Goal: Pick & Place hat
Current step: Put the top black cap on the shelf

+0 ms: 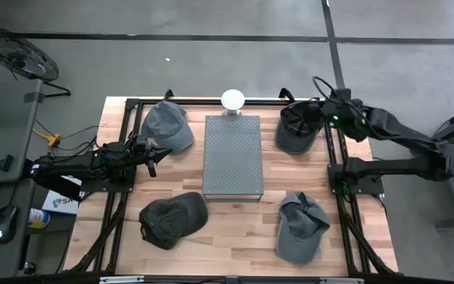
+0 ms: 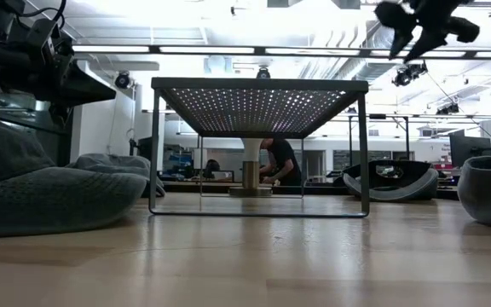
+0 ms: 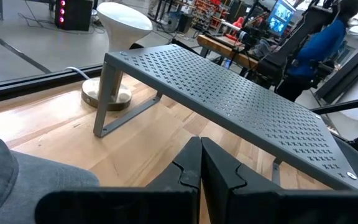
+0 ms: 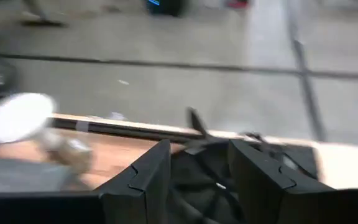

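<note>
The dark hat lies opening-up, its brim clear of the stand, so my open right gripper should keep descending until its fingers straddle the brim's edge.
Four hats lie on the wooden table, each resting on its brim and crown. A grey hat is at the far left, a dark one near left, a grey one near right. A dark hat lies opening-up at the far right. My right gripper hangs open high above that hat's far edge, and the right wrist view shows the hat between and below the spread fingers. My left gripper is shut at the table's left, beside the far-left grey hat.
A perforated metal stand on thin legs fills the table's middle. A white round-topped post stands behind it at the far edge. Black frame rails run along both sides. A person works in the room beyond.
</note>
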Tool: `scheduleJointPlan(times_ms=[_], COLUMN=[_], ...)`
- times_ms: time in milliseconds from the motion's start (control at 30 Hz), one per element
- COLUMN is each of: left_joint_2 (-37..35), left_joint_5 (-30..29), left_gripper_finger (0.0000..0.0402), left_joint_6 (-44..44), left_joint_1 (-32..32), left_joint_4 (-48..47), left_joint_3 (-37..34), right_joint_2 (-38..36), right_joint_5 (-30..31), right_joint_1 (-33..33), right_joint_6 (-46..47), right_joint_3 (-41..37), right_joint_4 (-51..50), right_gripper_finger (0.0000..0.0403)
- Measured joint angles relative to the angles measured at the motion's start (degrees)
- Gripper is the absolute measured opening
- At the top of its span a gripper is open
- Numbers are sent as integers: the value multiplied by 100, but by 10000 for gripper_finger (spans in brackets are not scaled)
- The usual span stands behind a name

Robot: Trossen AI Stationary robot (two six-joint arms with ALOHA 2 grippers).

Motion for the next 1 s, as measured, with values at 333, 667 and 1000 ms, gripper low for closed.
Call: scheduleJointPlan(times_ms=[333,667,1000], left_joint_2=[2,0,1], left_joint_5=[4,6,26], left_gripper_finger=[1,1,1], left_joint_6=[0,1,1], left_joint_1=[2,0,1], left_joint_4=[-2,-1,-2], left_joint_3=[0,0,-1], right_joint_2=[877,1453,1741], right_joint_5=[-1195,-1312,-2117], right_joint_1=[-962,-1429,-1545], right_joint_6=[842,1788,1957], right_joint_3=[479,466,-195], right_joint_4=[-1527,-2553,-2270], right_gripper_finger=[154,154,154])
